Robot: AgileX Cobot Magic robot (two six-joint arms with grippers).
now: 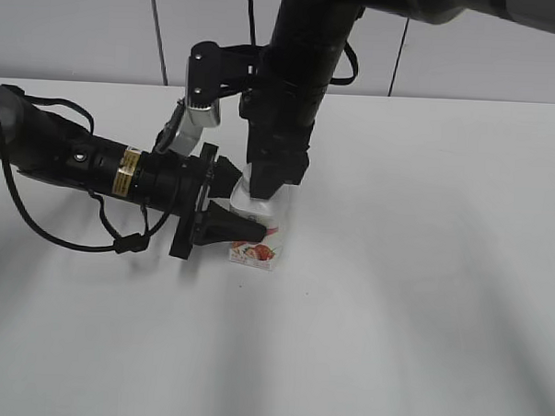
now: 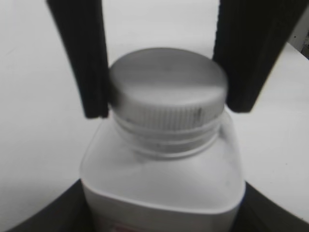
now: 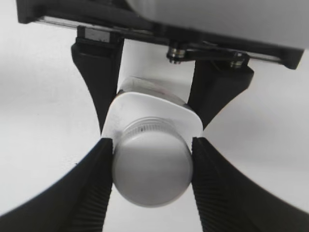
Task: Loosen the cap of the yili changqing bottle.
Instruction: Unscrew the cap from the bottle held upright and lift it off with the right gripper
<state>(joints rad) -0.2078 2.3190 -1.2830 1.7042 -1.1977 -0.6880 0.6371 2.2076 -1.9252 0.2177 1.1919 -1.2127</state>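
Observation:
The cap is on the neck (image 2: pixel 166 141) and my right gripper is turned far round, so next I open the gripper, turn it back and take hold of the cap (image 2: pixel 168 92) to twist it more.
The yili changqing bottle (image 1: pixel 260 246) stands upright on the white table, white with a pink-red label. My left gripper (image 1: pixel 244 209) reaches in from the left and is shut on the bottle's body; its jaws show at the bottom corners of the left wrist view (image 2: pixel 161 215) around the bottle (image 2: pixel 164 176). My right gripper (image 1: pixel 267 184) comes down from above and is shut on the white ribbed cap (image 3: pixel 152 169), one finger on each side (image 3: pixel 152 162). The cap (image 2: pixel 166 89) sits on the neck. In the exterior view the cap is hidden by the right gripper.
The white table (image 1: pixel 421 297) stretches around the bottle, with a pale wall behind it. The left arm's black cables (image 1: pixel 64 240) loop over the table at the left.

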